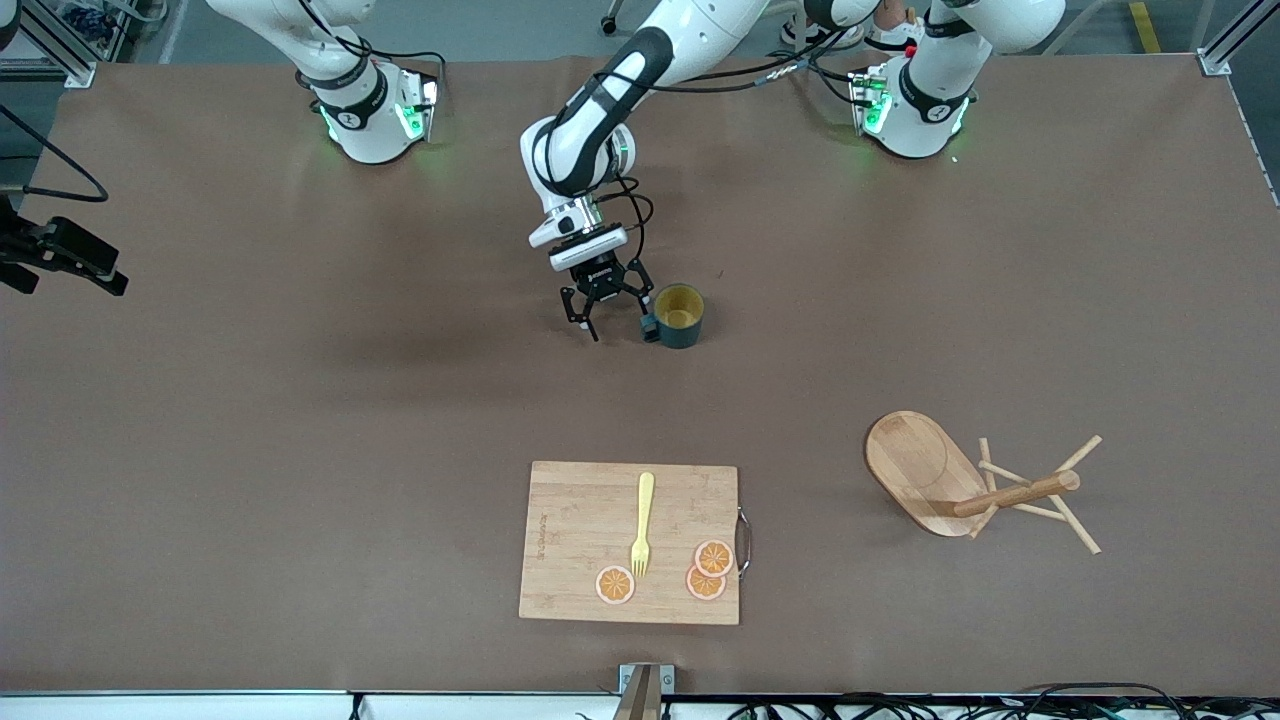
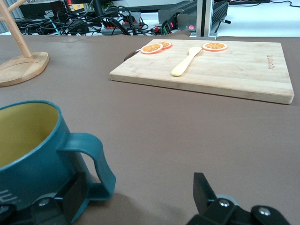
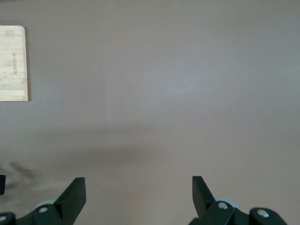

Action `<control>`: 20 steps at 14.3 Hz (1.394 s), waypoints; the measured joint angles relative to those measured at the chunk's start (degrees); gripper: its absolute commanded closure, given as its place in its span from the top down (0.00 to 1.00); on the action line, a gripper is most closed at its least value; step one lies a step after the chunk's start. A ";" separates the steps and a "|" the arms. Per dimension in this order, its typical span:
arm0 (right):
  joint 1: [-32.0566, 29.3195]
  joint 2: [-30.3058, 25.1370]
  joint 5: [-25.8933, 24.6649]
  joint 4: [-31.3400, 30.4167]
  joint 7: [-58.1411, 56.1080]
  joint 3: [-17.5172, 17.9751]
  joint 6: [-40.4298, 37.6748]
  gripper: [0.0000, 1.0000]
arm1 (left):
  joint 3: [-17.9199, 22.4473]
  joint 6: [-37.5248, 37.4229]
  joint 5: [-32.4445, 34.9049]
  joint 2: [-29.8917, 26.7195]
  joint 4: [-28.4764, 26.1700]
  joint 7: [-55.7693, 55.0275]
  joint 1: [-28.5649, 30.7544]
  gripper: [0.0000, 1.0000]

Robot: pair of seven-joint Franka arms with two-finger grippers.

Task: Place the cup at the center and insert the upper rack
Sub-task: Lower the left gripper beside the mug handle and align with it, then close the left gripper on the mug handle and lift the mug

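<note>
I see the yellow inside (image 1: pixel 680 308) clear down to its bottom, so I expect the dark teal cup (image 1: pixel 680 335) to turn out empty when I tip it sideways at the rack.
The dark teal cup (image 1: pixel 680 315) with a yellow inside stands upright on the table near the middle, its handle (image 1: pixel 650 326) toward the right arm's end. My left gripper (image 1: pixel 612 310) is open and low beside the cup. In the left wrist view the cup (image 2: pixel 28 145) is close, and its handle (image 2: pixel 91 164) sits just inside one finger of my left gripper (image 2: pixel 138 194). The wooden rack (image 1: pixel 950 480) stands on its oval base toward the left arm's end; its base also shows in the left wrist view (image 2: pixel 21 68). My right gripper (image 3: pixel 138 194) is open and empty over bare table.
A rectangular wooden cutting board (image 1: pixel 630 545) lies nearer the front camera than the cup, with a yellow fork (image 1: pixel 642 525) and three orange slices (image 1: pixel 712 557) on it. Its corner shows in the right wrist view (image 3: pixel 13 63). Both arm bases stand along the table's edge farthest from the camera.
</note>
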 measured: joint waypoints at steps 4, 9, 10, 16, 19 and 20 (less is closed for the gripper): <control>-0.03 0.00 -0.05 0.02 0.00 -0.06 0.07 1.00 | 0.50 -0.04 0.29 0.10 0.00 0.00 0.03 1.00; -0.05 0.00 -0.08 0.02 0.00 -0.09 0.11 1.00 | 0.52 -0.04 1.34 0.11 0.00 0.00 0.03 1.00; -0.05 0.00 -0.08 0.02 0.00 -0.10 0.11 1.00 | 0.54 -0.04 1.41 0.12 0.00 0.00 0.03 1.00; -0.05 0.33 -0.09 0.02 0.00 -0.12 0.11 1.00 | 1.14 0.11 1.66 0.36 0.00 0.00 0.04 0.71; -0.05 0.50 -0.12 0.02 0.00 -0.13 0.11 1.00 | 1.14 0.56 1.66 0.37 0.00 0.00 0.04 0.66; -0.05 0.54 -0.12 0.02 0.00 -0.13 0.11 1.00 | 1.14 0.74 1.66 0.38 0.00 0.00 0.04 0.66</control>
